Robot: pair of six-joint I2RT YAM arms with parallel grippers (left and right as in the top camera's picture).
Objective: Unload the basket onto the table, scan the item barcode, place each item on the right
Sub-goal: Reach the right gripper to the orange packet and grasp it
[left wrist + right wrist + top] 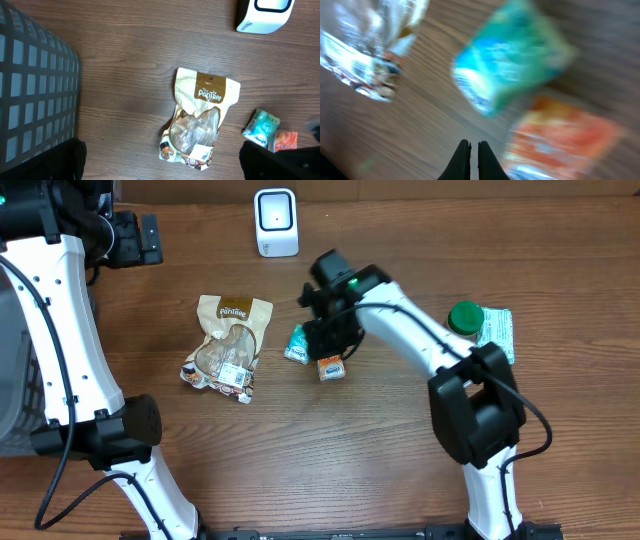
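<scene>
My right gripper's fingers are closed and empty beside the orange packet, so I should open them and grip its edge away from the teal packet before scanning.
A white barcode scanner stands at the back of the table, its base also in the left wrist view. Three items lie mid-table: a tan Pantree snack bag, a small teal packet and an orange packet. My right gripper hovers just over the two small packets, shut with nothing between its fingers; its view is blurred. My left gripper hangs open high at the back left, holding nothing.
A grey mesh basket sits at the left edge. A green-lidded jar and a teal pack lie at the right, beside the right arm.
</scene>
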